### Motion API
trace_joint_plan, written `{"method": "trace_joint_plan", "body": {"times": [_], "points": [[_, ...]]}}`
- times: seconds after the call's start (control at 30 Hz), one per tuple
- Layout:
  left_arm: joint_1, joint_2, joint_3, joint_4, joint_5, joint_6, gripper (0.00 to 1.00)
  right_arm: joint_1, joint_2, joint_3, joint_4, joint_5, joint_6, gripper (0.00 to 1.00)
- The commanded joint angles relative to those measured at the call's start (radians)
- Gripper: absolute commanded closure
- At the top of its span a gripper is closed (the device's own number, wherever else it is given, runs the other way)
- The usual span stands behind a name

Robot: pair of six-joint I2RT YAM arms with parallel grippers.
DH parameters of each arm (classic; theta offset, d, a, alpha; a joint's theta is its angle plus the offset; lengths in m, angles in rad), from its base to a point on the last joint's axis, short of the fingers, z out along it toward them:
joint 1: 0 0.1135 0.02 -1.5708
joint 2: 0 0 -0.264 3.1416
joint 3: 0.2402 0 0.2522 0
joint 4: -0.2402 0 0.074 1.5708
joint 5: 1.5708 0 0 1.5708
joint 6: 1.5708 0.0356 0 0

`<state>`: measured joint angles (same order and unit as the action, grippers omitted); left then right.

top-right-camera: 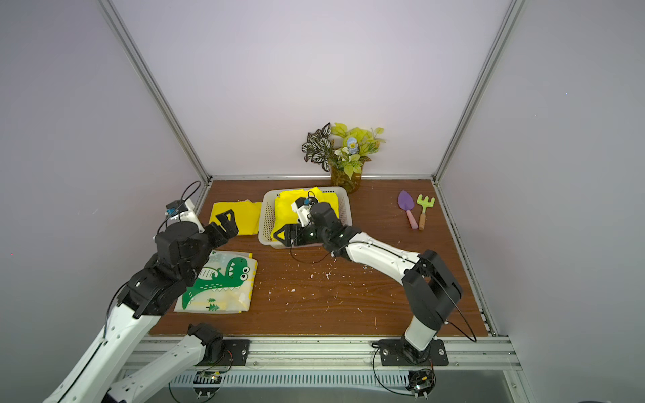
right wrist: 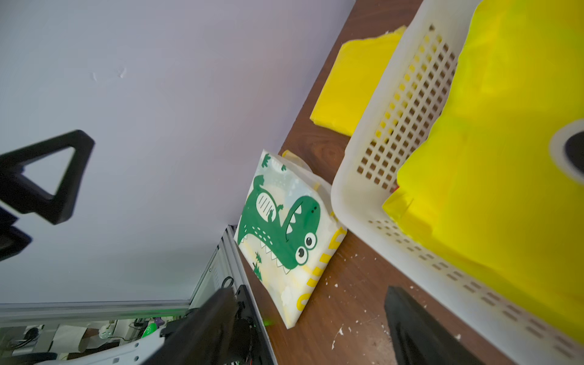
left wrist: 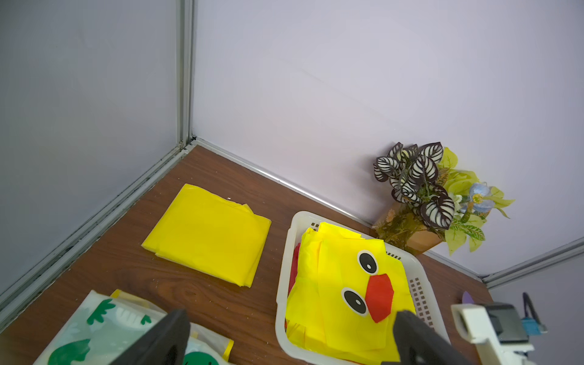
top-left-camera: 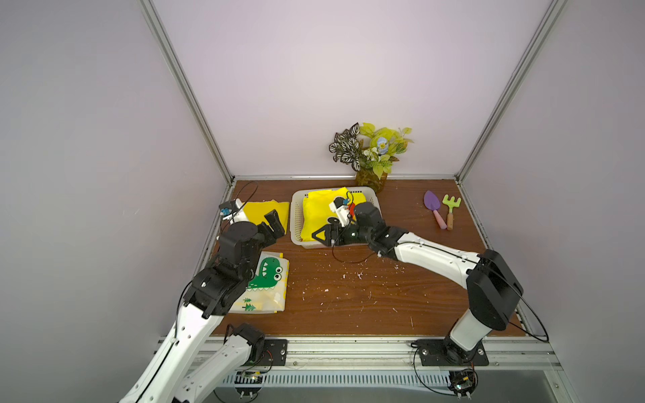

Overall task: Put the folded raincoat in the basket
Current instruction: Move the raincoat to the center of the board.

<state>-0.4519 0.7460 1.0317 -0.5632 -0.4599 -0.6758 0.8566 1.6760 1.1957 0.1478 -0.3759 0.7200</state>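
The dinosaur-print raincoat's striped edge lies free in front of my open right gripper. I continue to go toward the dinosaur's eyes until my fingers straddle that edge.
The white perforated basket stands at the back middle of the table. A folded yellow raincoat with duck eyes and a red beak lies inside it. My left gripper hangs open just left of the basket, nothing between its fingers. My right gripper stands open over the basket's near left corner, holding nothing. Its wrist hides part of the raincoat in both top views.
A plain yellow folded raincoat lies left of the basket. A dinosaur-print folded raincoat lies nearer, partly under my left arm. A potted plant stands behind the basket. A toy trowel and rake lie at the right.
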Motion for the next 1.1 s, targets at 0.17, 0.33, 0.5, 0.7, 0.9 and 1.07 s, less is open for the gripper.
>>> {"method": "trace_joint_plan", "body": {"times": [0.17,0.33,0.5,0.7,0.9,1.07], "points": [[0.104,0.064,0.053,-0.176,-0.072,-0.005,0.0,0.125,0.065,0.081,-0.001,0.172,0.121,0.19],[0.207,0.091,0.043,-0.162,0.03,0.006,0.0,0.158,0.164,0.117,0.029,0.15,0.172,0.2],[0.279,0.086,0.036,-0.193,0.145,0.045,0.0,0.189,0.268,0.162,0.026,0.149,0.24,0.21],[0.289,0.087,0.033,-0.246,0.282,0.065,0.0,0.237,0.387,0.247,0.004,0.114,0.266,0.21],[0.289,0.056,0.024,-0.287,0.294,0.025,0.0,0.256,0.455,0.296,-0.041,0.125,0.279,0.22],[0.289,0.062,0.046,-0.348,0.298,0.042,0.0,0.266,0.466,0.265,-0.035,0.156,0.337,0.24]]}}
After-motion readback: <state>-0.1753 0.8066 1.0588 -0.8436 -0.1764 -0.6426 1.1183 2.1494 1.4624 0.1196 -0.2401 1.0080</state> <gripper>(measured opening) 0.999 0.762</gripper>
